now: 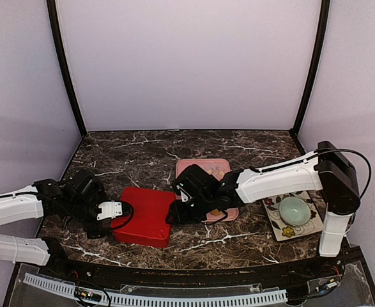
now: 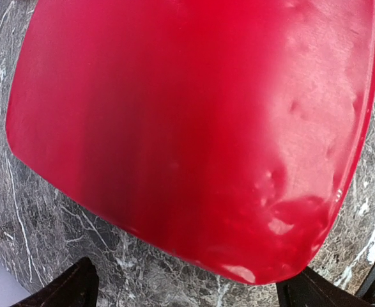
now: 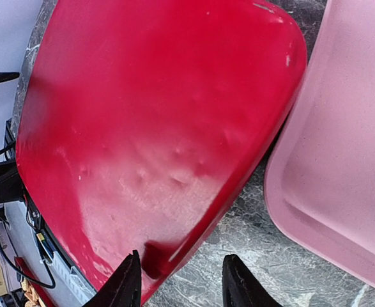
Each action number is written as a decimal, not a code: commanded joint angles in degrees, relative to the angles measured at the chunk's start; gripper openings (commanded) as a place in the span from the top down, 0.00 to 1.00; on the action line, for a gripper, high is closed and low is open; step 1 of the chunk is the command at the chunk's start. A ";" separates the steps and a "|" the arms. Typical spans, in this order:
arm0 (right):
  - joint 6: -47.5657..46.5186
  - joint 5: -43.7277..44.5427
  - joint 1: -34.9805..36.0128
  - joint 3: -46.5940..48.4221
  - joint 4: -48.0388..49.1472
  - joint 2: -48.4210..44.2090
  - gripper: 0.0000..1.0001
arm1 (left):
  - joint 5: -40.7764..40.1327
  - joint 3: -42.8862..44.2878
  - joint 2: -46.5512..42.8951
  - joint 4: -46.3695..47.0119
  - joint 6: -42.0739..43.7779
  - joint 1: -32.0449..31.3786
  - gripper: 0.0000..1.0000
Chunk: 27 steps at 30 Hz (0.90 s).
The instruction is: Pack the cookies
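Observation:
My left gripper is at the red box's near corner [image 2: 264, 274], too far to one end of the box's edge. I should back away and go along that edge toward the far corner.
A red box [image 1: 144, 214] lies on the marble table between the two arms, its smooth red top facing up. A few golden cookies [image 1: 218, 171] show on the pink tray [image 1: 197, 164] behind my right arm; the rest are hidden. My left gripper [image 1: 120, 210] is open at the box's left edge; in the left wrist view its gripper [image 2: 197, 291] straddles the red box's [image 2: 193, 128] near edge. My right gripper [image 1: 174, 211] is open at the box's right edge; in the right wrist view [image 3: 182, 284] one finger is over the red top [image 3: 155, 128], the other over the marble.
The pink tray [image 3: 340, 160] lies close beside the red box, with a narrow marble gap between. A pale green bowl [image 1: 294, 209] sits on a floral plate [image 1: 308, 225] at the right. Purple walls enclose the table on three sides.

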 commanded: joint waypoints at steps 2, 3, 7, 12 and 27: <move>0.08 -0.18 -0.58 -0.80 1.91 -2.28 0.56 | -1.36 0.89 0.89 3.12 -1.14 -0.25 0.02; -0.05 -0.18 -0.63 -0.59 1.92 -2.25 0.57 | -0.92 1.11 0.89 2.45 -1.21 -0.25 0.02; -1.03 -0.42 -1.18 1.29 1.32 -1.48 0.57 | 1.49 1.59 -0.14 -1.51 -0.76 -0.23 0.02; -2.40 -1.60 -1.67 4.33 0.01 0.51 0.57 | 5.70 2.67 -3.29 -7.85 -0.58 -0.08 0.01; -3.45 -2.33 -2.07 8.29 -0.90 3.60 0.58 | 18.52 13.38 6.42 -6.54 -5.80 9.56 0.03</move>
